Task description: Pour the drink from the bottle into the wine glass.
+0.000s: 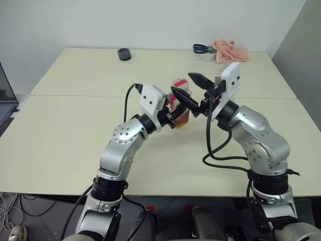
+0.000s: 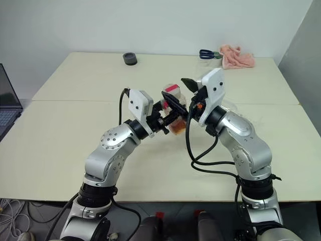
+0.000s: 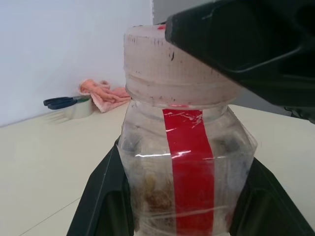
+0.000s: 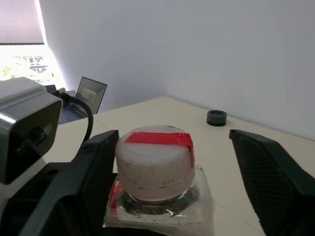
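My gripper will twist the cap (image 4: 155,157), and the cap will turn in place and stay on, because the deep round side (image 4: 156,181) sits low over the bottle's neck.
My left gripper (image 1: 181,106) is shut on the bottle (image 1: 179,103), holding it upright above the middle of the table (image 1: 75,140). The bottle is squat clear plastic with a red strip down its side (image 3: 187,162) and a wide pale cap with red on top (image 4: 155,157). A little amber drink (image 2: 176,126) lies in its bottom. My right gripper (image 4: 172,135) is open at the cap from the other side. One finger (image 4: 96,167) sits close beside the cap, and the other finger (image 4: 266,167) stands well apart. The wine glass is hidden.
At the table's far edge lie a small black round object (image 1: 124,53), blue scissors (image 1: 202,48), a clear tape roll (image 1: 206,55) and a pink cloth (image 1: 230,50). A laptop (image 1: 6,98) sits past the left edge.
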Available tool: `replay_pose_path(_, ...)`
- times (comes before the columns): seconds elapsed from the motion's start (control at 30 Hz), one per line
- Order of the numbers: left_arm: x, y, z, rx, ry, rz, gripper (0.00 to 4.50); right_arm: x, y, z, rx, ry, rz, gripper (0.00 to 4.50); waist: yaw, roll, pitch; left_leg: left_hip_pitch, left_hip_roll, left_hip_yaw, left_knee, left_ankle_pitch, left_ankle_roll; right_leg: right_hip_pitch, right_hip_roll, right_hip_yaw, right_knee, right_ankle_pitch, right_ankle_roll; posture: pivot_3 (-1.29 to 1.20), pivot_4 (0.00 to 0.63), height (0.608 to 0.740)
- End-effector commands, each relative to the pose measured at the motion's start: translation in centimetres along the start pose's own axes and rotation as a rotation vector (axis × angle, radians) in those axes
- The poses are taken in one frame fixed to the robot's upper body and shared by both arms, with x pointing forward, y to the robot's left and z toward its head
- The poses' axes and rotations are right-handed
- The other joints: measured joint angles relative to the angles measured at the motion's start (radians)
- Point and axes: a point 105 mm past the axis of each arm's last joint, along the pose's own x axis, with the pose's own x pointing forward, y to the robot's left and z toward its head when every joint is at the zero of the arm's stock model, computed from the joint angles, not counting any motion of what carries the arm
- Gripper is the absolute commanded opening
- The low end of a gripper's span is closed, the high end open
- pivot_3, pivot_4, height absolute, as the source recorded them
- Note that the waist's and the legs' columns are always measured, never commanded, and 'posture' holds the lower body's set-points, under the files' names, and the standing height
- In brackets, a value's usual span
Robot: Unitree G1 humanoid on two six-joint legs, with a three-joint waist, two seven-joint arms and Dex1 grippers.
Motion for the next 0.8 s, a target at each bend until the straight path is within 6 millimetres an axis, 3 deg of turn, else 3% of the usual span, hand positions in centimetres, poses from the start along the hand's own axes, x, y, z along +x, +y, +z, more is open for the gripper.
replay_pose_path(0.03, -0.1, -0.1, 2.1, 0.045, -0.067, -0.01, 1.8, -0.3, 0.0, 1.3, -0.018, -0.046, 0.014, 2.41, 0.0, 0.0, 0.0, 0.0, 0.0, 0.0, 0.0, 0.0, 0.0, 0.0, 0.0, 0.0, 0.0, 0.0, 0.0, 0.0, 0.15, 0.74)
replay_pose_path(0.1, -0.2, 0.0, 2.1, 0.047, -0.064, -0.007, 1.8, -0.5, 0.1, 1.1, -0.023, -0.035, 0.033, 1.83, 0.0, 0.0, 0.0, 0.0, 0.0, 0.0, 0.0, 0.0, 0.0, 0.0, 0.0, 0.0, 0.0, 0.0, 0.0, 0.0, 0.15, 0.74)
replay_pose_path(0.3, -0.6, -0.9, 2.3, 0.046, -0.048, -0.093, 1.8, -0.3, 0.8, 1.4, -0.051, -0.021, 0.187, 1.83, 0.0, 0.0, 0.0, 0.0, 0.0, 0.0, 0.0, 0.0, 0.0, 0.0, 0.0, 0.0, 0.0, 0.0, 0.0, 0.0, 0.15, 0.74)
replay_pose_path(0.53, -4.1, -5.9, 3.9, 0.005, 0.017, -0.54, 1.8, -1.4, 3.8, 2.3, -0.029, 0.049, 0.773, 1.83, -0.006, 0.0, 0.001, 0.001, 0.001, 0.0, -0.001, 0.0, 0.0, 0.0, 0.001, -0.001, 0.0, 0.0, 0.0, 0.0, 0.15, 0.74)
replay_pose_path(0.7, -4.9, -6.5, 5.5, -0.025, 0.026, -0.638, 1.8, -0.4, 3.7, 3.3, 0.017, 0.055, 0.867, 1.83, -0.005, 0.001, 0.001, 0.0, 0.001, 0.0, 0.001, 0.0, 0.0, 0.001, 0.001, -0.001, 0.0, 0.0, 0.0, 0.0, 0.15, 0.74)
replay_pose_path(0.8, -4.9, -5.6, 5.4, -0.028, 0.034, -0.581, 1.8, -1.3, 2.1, 3.2, 0.025, 0.082, 0.815, 2.84, -0.002, 0.001, 0.001, 0.0, 0.001, 0.0, 0.0, 0.0, 0.0, 0.001, 0.001, -0.001, 0.0, 0.0, 0.0, 0.0, 0.15, 0.74)
